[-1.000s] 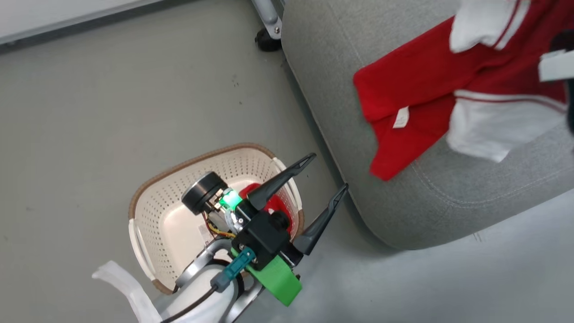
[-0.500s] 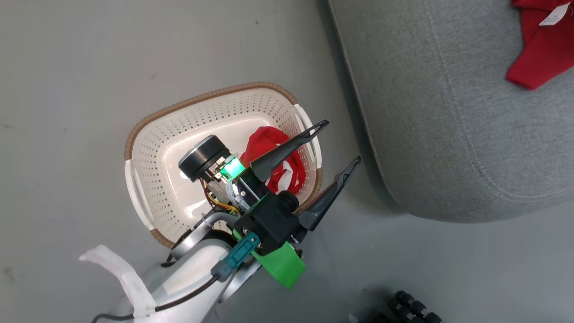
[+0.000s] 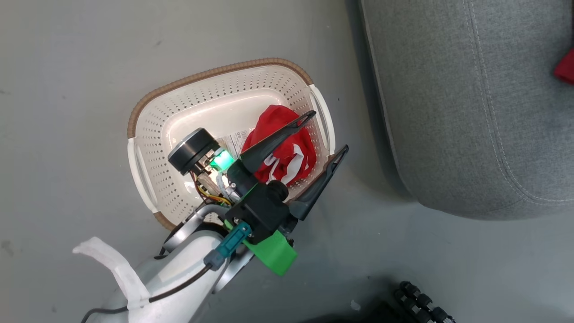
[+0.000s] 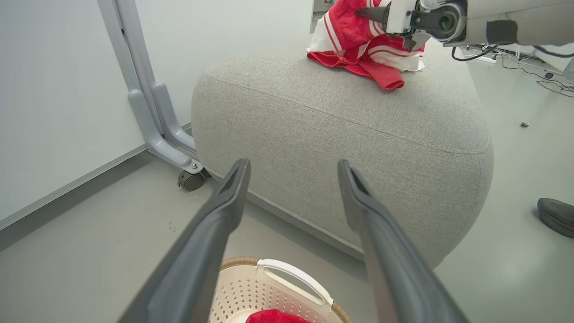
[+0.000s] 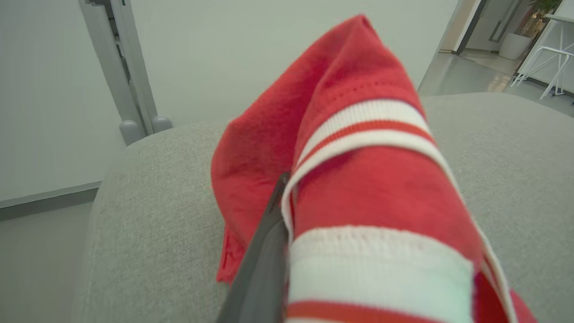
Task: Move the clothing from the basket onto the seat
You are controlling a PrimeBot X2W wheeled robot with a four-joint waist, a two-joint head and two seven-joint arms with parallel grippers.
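Note:
I expect the bunched red garment (image 3: pixel 293 149) to leave the basket empty when I pick it up, because the pale basket's bottom (image 3: pixel 215 117) shows beside one compact heap.
The cream basket (image 3: pixel 143 175) with a brown rim stands on the floor, and a bunched red garment (image 3: pixel 280 143) with white trim lies in its right half. My left gripper (image 3: pixel 327 132) hovers open over that side, one finger above the garment and the other over the rim. In the left wrist view its fingers (image 4: pixel 224 215) point at the grey seat (image 4: pixel 341 125), with the basket rim (image 4: pixel 278 269) below. A second red and white garment (image 4: pixel 363 54) lies on the seat top, partly lifted by my right gripper (image 4: pixel 365 12). This clothing (image 5: pixel 358 179) drapes over the shut right gripper (image 5: pixel 287 193).
The seat (image 3: pixel 471 112) is just right of the basket, with a narrow strip of floor between them. A grey stand leg with a caster (image 4: pixel 188 179) is beside the seat's far corner. A dark shoe (image 4: pixel 556 215) rests on the floor. A black ribbed part (image 3: pixel 421 305) is at the bottom.
The head camera has swung, so the basket now sits higher and the seat's garment has slid almost out of view. My left gripper stays open over the basket's right side.

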